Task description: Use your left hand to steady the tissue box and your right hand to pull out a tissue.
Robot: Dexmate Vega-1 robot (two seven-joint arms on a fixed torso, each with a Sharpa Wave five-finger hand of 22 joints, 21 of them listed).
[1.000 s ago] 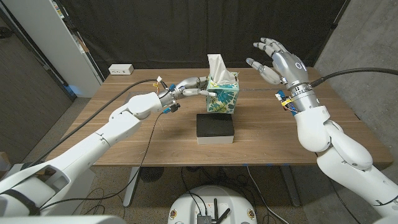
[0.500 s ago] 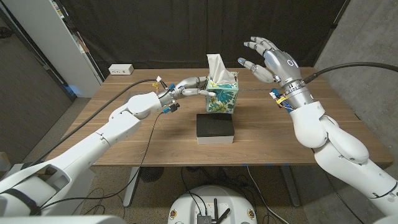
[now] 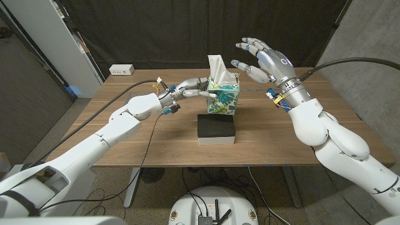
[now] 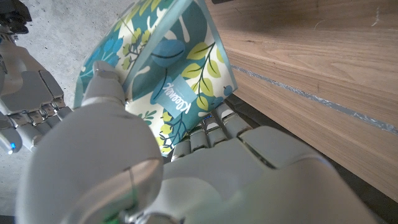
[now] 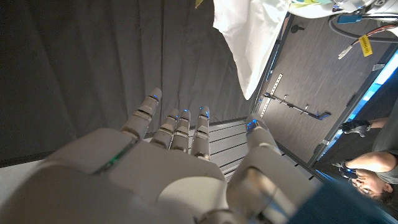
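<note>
The white tissue will rise as a long piece, its hidden length following, when I pull, since the tissue's loose folds go down into the tissue box's top.
A teal tissue box with a leaf print stands near the table's far middle. A white tissue sticks up out of its top. My left hand grips the box from its left side, fingers around the upper edge. Close up, the left wrist view has the box against my left hand. My right hand hovers open in the air to the right of the tissue, above the box's top, fingers spread toward it without touching. In the right wrist view the tissue hangs beyond my right hand.
A black block on a white base lies in front of the tissue box. A white power strip sits at the table's far left corner. A person is at the edge of the right wrist view.
My right hand has moved left toward the tissue, from a little right of the box to just beside its top. The left hand and box have stayed put.
</note>
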